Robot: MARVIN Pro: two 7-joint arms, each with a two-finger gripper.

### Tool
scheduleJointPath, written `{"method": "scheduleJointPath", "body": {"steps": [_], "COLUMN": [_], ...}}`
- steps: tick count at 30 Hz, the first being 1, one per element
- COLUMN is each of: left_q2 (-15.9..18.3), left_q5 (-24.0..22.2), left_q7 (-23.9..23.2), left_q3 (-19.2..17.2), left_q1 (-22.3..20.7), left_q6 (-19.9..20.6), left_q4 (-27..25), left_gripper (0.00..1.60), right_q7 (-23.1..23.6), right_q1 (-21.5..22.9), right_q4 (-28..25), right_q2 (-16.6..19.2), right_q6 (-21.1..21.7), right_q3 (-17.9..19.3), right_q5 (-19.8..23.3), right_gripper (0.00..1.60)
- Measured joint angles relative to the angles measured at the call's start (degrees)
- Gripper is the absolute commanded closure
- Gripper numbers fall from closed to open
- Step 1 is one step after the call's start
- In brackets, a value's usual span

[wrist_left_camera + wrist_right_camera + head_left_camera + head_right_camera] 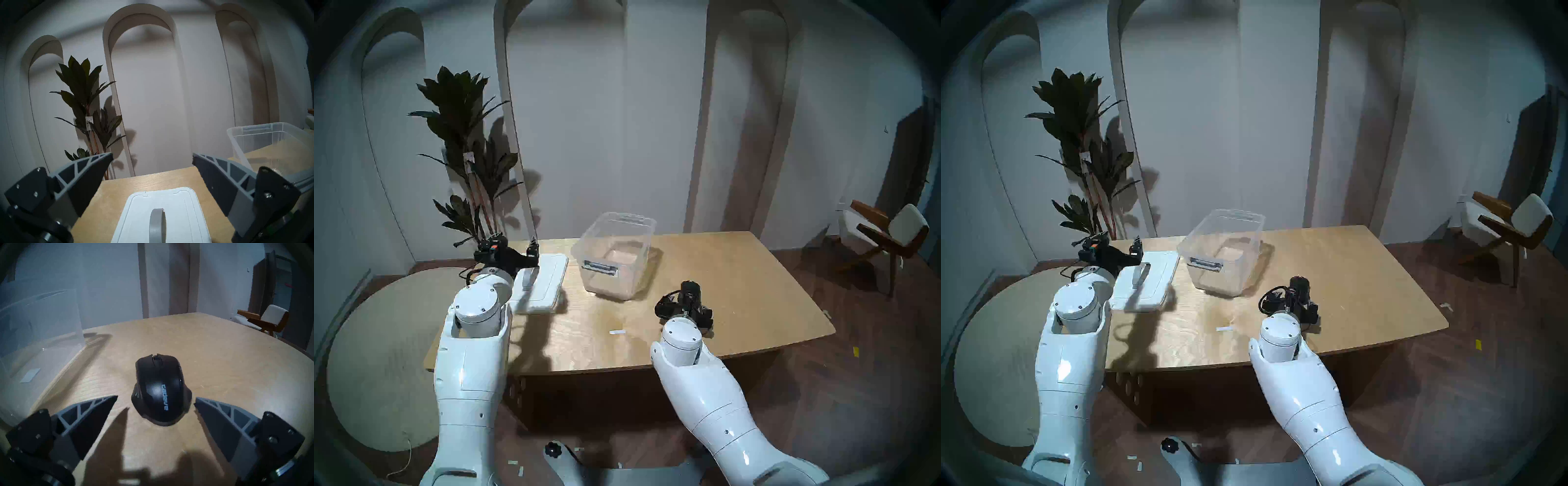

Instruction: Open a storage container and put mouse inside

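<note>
The black mouse [161, 390] will come up by itself when I lift it, because the table [156, 348] just past its scroll wheel is clear of any cord.
The clear storage container [599, 268] [1202, 263] stands open at the back middle of the table, with nothing in it. Its white lid [548, 281] [186, 212], grey handle up, lies flat on the table to its left. My left gripper [534, 259] [152, 157] hovers over the lid's near end, open and empty. The black mouse [158, 387] shows only in the right wrist view, on the table right of the container [42, 327]. My right gripper [156, 397] is low over the table, open, fingertips on either side of the mouse's rear, not touching. In the head views it hides the mouse.
The wooden table [738, 288] has a small white strip [617, 332] near its front middle. A tall plant [466, 152] stands behind the back left corner. A chair [884, 237] is off to the right. A round beige panel [382, 356] sits on the left floor.
</note>
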Motion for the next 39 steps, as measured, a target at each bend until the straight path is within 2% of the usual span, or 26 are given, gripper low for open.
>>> {"method": "scheduleJointPath", "body": {"steps": [10, 24, 33, 39], "left_q2": [-0.01, -0.02, -0.03, -0.04], "left_q5": [0.00, 0.00, 0.00, 0.00], "left_q7": [0.00, 0.00, 0.00, 0.00], "left_q3": [-0.01, -0.02, -0.03, -0.03], "left_q1": [0.01, 0.02, 0.02, 0.02], "left_q6": [0.00, -0.01, -0.01, -0.01], "left_q4": [-0.01, -0.02, -0.02, -0.03], "left_gripper": [0.00, 0.00, 0.00, 0.00], "right_q7": [2.87, 0.50, 5.17, 6.29], "right_q1": [2.23, 3.62, 6.51, 8.86], "right_q4": [4.98, 5.35, 9.85, 13.12], "right_q2": [-0.06, -0.75, -0.09, -0.10], "right_q6": [-1.87, -2.14, -3.54, -4.71], "right_q3": [0.83, 2.90, 3.05, 3.44], "right_q5": [1.74, 3.49, 4.94, 5.48], "right_gripper": [0.00, 0.00, 0.00, 0.00]}}
